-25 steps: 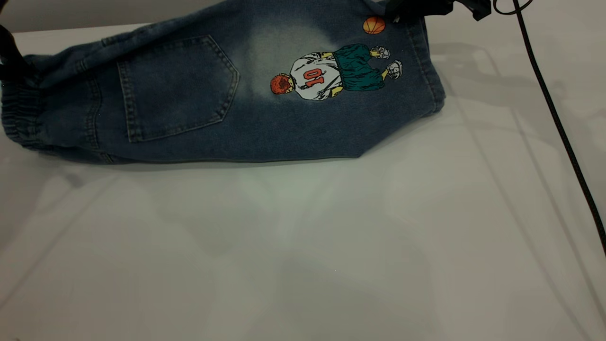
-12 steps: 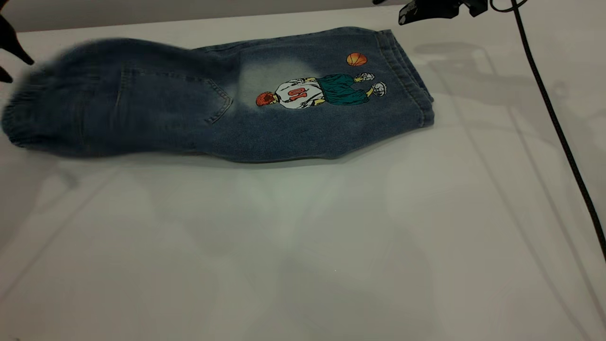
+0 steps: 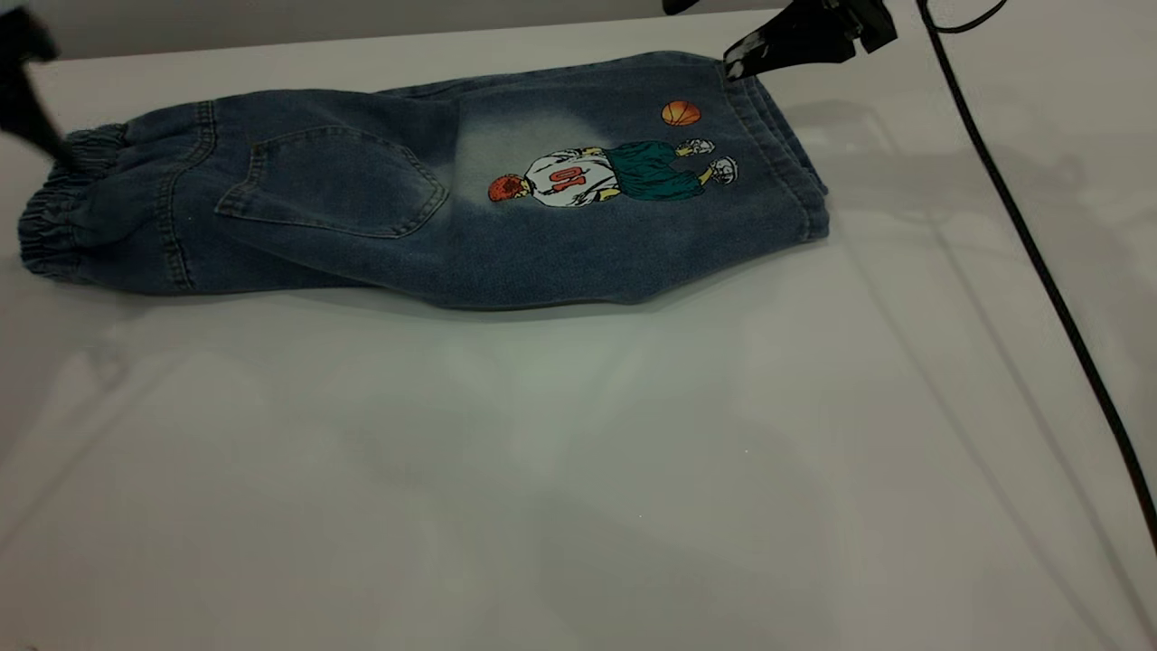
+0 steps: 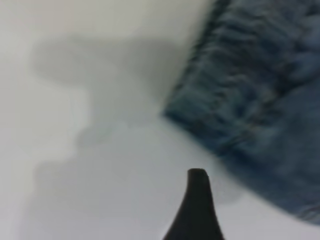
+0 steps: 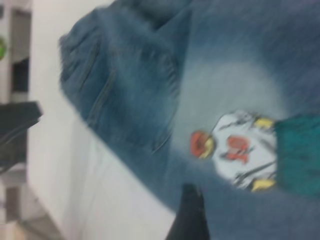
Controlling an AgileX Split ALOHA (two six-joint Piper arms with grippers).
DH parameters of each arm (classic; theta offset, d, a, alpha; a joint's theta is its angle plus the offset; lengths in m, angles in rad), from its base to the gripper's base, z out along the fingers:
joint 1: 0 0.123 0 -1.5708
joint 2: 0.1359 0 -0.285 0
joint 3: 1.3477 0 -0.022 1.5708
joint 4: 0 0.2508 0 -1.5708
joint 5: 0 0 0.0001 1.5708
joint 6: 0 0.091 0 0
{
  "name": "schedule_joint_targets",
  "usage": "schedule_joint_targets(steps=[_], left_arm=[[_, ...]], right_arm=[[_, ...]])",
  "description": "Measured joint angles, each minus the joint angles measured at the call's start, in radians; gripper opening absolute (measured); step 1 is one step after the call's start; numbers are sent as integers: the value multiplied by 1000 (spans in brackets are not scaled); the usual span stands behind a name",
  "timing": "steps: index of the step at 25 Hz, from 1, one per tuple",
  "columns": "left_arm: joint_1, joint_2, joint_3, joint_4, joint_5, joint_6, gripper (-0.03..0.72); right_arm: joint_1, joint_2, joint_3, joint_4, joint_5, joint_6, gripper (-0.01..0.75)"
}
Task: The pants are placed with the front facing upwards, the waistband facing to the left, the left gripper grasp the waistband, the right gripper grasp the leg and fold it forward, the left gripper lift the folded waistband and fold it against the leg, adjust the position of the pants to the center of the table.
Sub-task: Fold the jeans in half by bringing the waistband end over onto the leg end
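Observation:
My left gripper should lower from above the waistband's near corner to beyond the waistband's open end, and grasp the waistband's near half (image 3: 49,237) before lifting it.
The blue denim pants (image 3: 434,217) lie flat on the white table (image 3: 578,470), folded lengthwise with the back pocket (image 3: 334,181) on top. The ruched waistband (image 3: 54,208) is at the far left. The leg (image 3: 633,181) with the number 10 player print (image 5: 240,150) and orange ball (image 3: 680,113) points right. My left gripper (image 3: 32,99) hovers at the waistband's near corner, open and holding nothing; one finger (image 4: 197,205) shows over bare table beside the waistband (image 4: 250,100). My right gripper (image 3: 705,36) hangs open just above the leg hem (image 3: 768,108), its finger (image 5: 190,215) over the denim.
A thin black cable (image 3: 1039,262) trails from the right arm down across the table's right side. The wide near half of the table lies in front of the pants. The table's far edge (image 3: 362,36) runs just behind them.
Both grippers let go of the lifted pants, which dropped and settled flat on the table. The right gripper moved left and lower toward the hem; the left gripper shifted at the waistband.

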Motion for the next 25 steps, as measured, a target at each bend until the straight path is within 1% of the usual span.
schedule_joint_targets(steps=[3, 7, 10, 13, 15, 20, 23, 25], left_arm=[[80, -1, 0, -7, 61, 0, 539], [187, -2, -19, -12, 136, 64, 538], [255, -2, -55, -47, 202, 161, 531], [315, -2, -91, -148, 253, 305, 529], [336, -2, -109, -238, 294, 429, 529], [347, 40, -133, -510, 401, 753, 516], [347, 112, -162, -641, 471, 894, 505], [350, 167, -186, -694, 496, 949, 505]], right_arm=[[0, 0, 0, 0, 43, 0, 518], [0, 0, 0, 0, 47, -1, 519], [0, 0, 0, 0, 50, -1, 512], [0, 0, 0, 0, 50, -2, 506], [0, 0, 0, 0, 50, -2, 505], [0, 0, 0, 1, 50, -2, 505], [0, 0, 0, 1, 50, -2, 505], [0, 0, 0, 1, 50, -2, 505]])
